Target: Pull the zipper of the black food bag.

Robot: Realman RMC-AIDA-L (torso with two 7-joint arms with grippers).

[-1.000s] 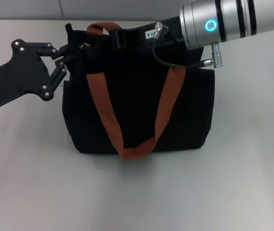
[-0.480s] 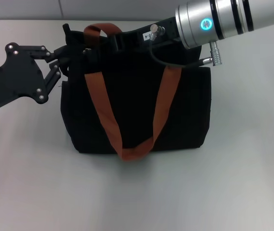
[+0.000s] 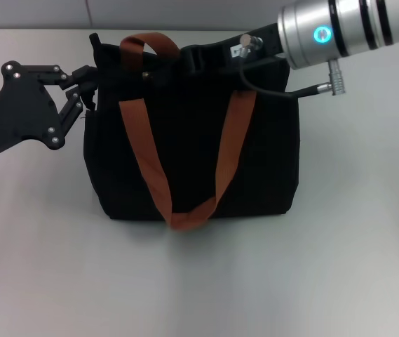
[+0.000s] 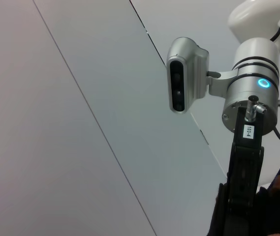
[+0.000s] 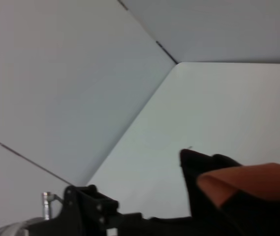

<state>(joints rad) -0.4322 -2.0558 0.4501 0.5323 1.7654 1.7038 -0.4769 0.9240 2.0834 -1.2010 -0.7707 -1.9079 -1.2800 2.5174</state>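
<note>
The end point(image 3: 99, 56) of the bag's zipper strip is in my left gripper, so my right gripper should go on pulling the zipper along the bag's top edge until it gets to the top edge's opposite end point(image 3: 269, 74).
The black food bag point(image 3: 192, 161) stands upright mid-table, one orange-brown strap handle point(image 3: 143, 154) hanging over the front and the other looped up at the top left. My left gripper point(image 3: 90, 78) is at the bag's top left corner, its fingers closed on the fabric there. My right gripper point(image 3: 193, 57) reaches in from the upper right and lies along the bag's top edge, black against black. The zipper is hidden among the gripper and the fabric. The left wrist view shows the right gripper point(image 4: 245, 162) above the bag's top point(image 4: 277, 211). The right wrist view shows the bag's corner point(image 5: 199, 167) and a strap point(image 5: 248, 182).
The bag rests on a plain white table point(image 3: 325, 267). A pale wall runs behind the table's far edge point(image 3: 45, 14). The right arm's silver wrist point(image 3: 339, 28) and its cable point(image 3: 283, 91) hang over the bag's top right.
My right gripper has moved to the right along the bag's top. My left gripper and the bag's left end have shifted a little to the left and back.
</note>
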